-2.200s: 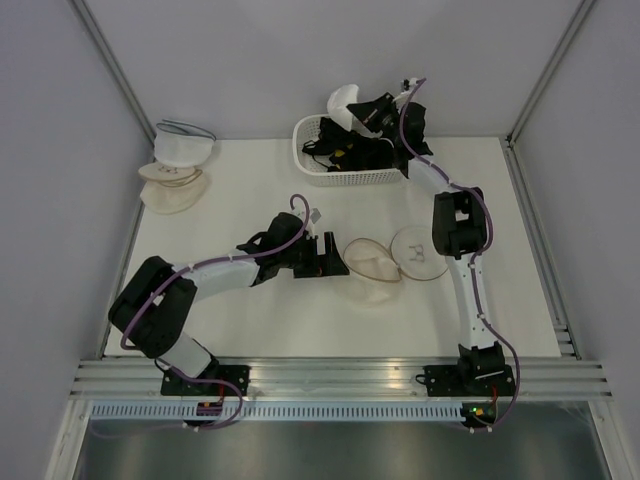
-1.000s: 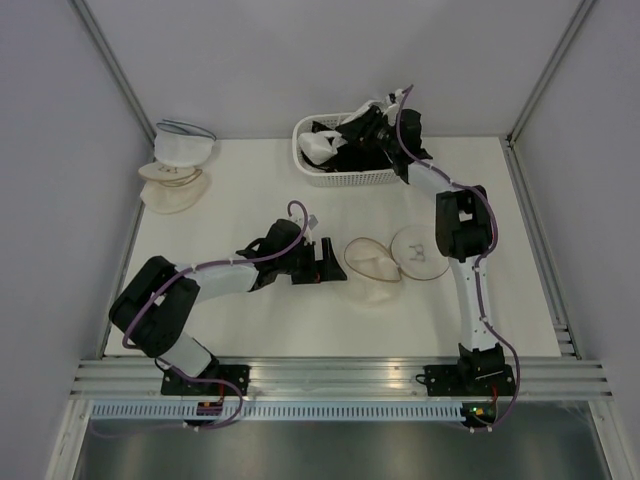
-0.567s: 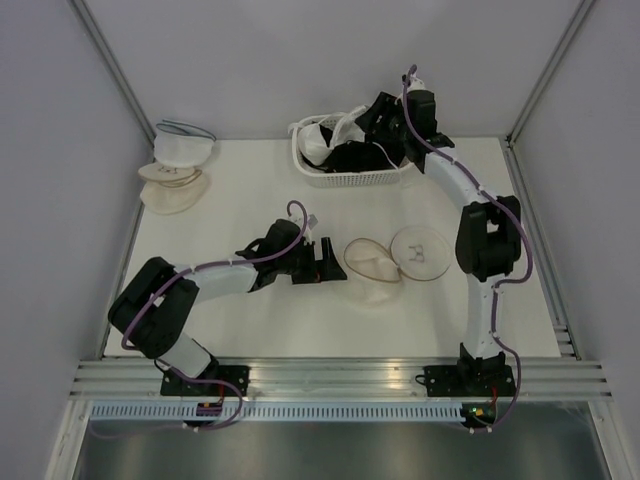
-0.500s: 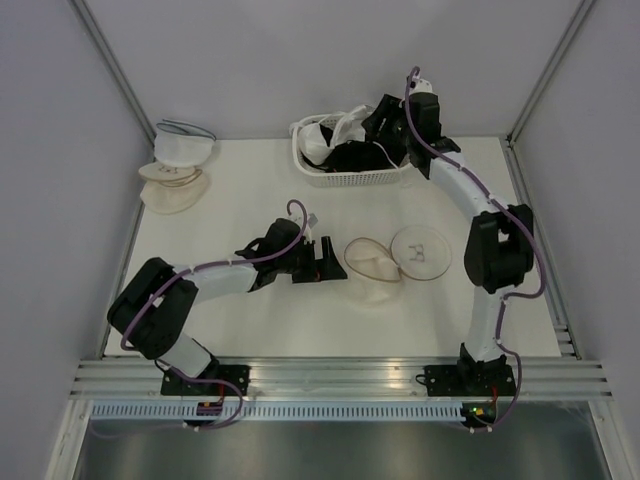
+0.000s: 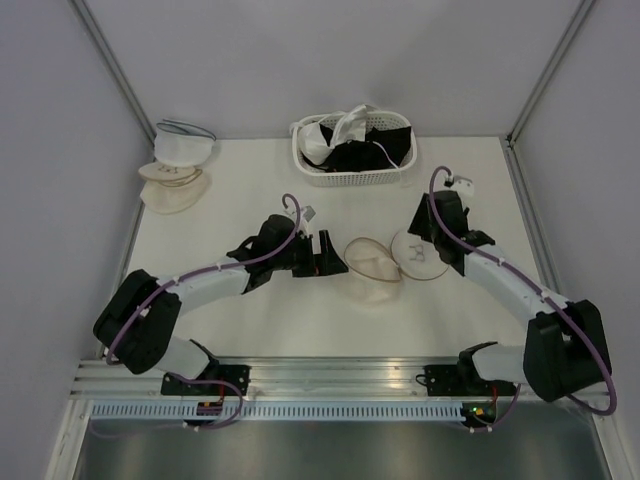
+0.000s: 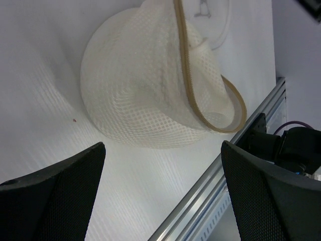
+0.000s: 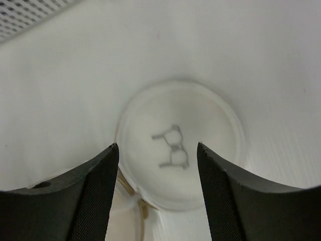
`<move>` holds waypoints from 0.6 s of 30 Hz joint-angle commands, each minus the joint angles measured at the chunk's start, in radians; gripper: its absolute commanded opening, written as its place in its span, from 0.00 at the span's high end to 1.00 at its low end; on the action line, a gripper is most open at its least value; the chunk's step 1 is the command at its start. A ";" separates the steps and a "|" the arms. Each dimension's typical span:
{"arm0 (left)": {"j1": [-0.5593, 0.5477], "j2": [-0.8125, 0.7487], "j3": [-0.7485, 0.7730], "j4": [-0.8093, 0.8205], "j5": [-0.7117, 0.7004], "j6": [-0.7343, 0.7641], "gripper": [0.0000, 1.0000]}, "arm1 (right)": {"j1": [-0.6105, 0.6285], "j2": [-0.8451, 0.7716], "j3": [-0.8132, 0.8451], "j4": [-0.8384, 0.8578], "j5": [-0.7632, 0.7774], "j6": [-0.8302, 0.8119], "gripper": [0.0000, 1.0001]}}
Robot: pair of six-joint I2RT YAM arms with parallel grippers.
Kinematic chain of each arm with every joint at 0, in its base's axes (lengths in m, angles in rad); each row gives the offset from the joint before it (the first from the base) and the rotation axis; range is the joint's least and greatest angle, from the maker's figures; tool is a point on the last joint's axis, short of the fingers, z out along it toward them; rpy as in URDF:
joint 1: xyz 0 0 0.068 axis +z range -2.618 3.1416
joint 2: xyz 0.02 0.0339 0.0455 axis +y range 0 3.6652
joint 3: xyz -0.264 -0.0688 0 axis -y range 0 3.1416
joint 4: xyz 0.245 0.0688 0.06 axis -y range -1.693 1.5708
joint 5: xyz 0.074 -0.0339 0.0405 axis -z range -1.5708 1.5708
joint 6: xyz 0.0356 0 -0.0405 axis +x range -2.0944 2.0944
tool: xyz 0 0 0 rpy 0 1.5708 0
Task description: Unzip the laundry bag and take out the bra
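Note:
The flat white half point(image 5: 418, 254) should swing onto the dome like a lid when I fold it over, because their rims join point(image 5: 400, 271) at the tan zip tape.
The laundry bag point(image 5: 372, 266) lies unzipped mid-table: a cream mesh dome point(image 6: 145, 90) with a tan zip tape, and beside it a flat white half point(image 7: 180, 135) printed with a small bra sign. My left gripper point(image 5: 338, 260) is open just left of the dome, its fingers point(image 6: 60, 186) wide apart and holding nothing. Over the white half hovers my right gripper point(image 5: 430, 244), open and empty, with that half showing between its fingers point(image 7: 95, 191). The white bra point(image 5: 335, 131) lies in the basket at the back, its straps draped on the rim.
A white basket point(image 5: 355, 178) at the back centre holds black garments point(image 5: 378, 146) beside the bra. Stacked cream and white dome pouches point(image 5: 174, 166) sit at the far left. The table's aluminium front rail point(image 6: 210, 196) runs close to the bag.
My right arm let go of the white bra in the basket, then pulled back and came down over the bag's flat white half. The left arm barely shifted.

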 commanded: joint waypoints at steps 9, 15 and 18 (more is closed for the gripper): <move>0.007 -0.194 0.011 0.008 -0.032 0.011 0.00 | 0.008 -0.331 -0.286 -0.115 0.114 0.295 0.40; 0.007 -0.295 -0.002 -0.050 -0.093 0.003 0.00 | 0.008 -0.292 -0.382 -0.122 0.173 0.401 0.39; 0.007 -0.348 -0.014 -0.072 -0.135 0.006 0.00 | 0.006 -0.271 -0.407 -0.101 0.176 0.435 0.38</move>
